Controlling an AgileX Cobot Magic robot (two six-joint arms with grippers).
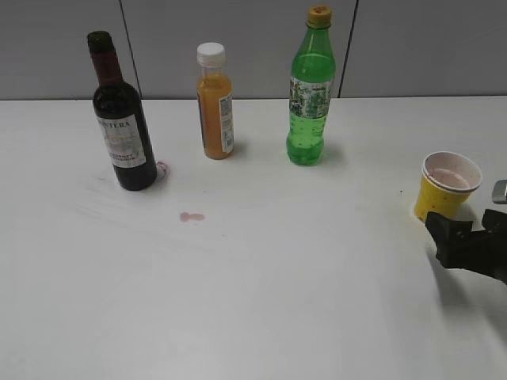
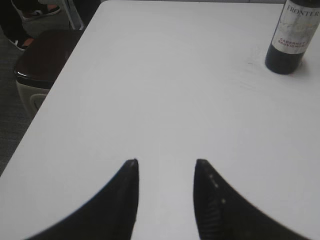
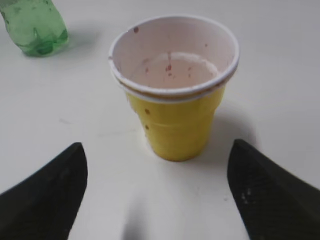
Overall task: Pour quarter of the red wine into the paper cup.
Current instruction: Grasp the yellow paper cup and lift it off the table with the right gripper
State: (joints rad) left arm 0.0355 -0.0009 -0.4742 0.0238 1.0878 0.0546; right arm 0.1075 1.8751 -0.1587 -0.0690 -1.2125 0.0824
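Observation:
The paper cup [image 1: 449, 176] stands upright, centred in front of the open fingers. My right gripper goes on moving forward until its fingers are on both sides of the yellow body [image 1: 434, 199], then closes.
The red wine bottle [image 1: 120, 119], dark glass with a white label, stands upright at the back left of the white table; its base also shows in the left wrist view [image 2: 291, 37]. The yellow paper cup [image 1: 447, 187], pink-stained inside, stands at the right. In the right wrist view the cup [image 3: 175, 95] sits just ahead of my wide-open, empty right gripper [image 3: 157, 150], which shows in the exterior view [image 1: 467, 233] just in front of the cup. My left gripper [image 2: 166, 162] is open and empty over bare table, well short of the bottle; it is out of the exterior view.
An orange juice bottle [image 1: 215, 103] and a green soda bottle [image 1: 310, 91] stand at the back middle. A small pink spill [image 1: 191, 216] lies in front of the wine bottle. The table's left edge and a dark-seated stool [image 2: 42, 60] show in the left wrist view.

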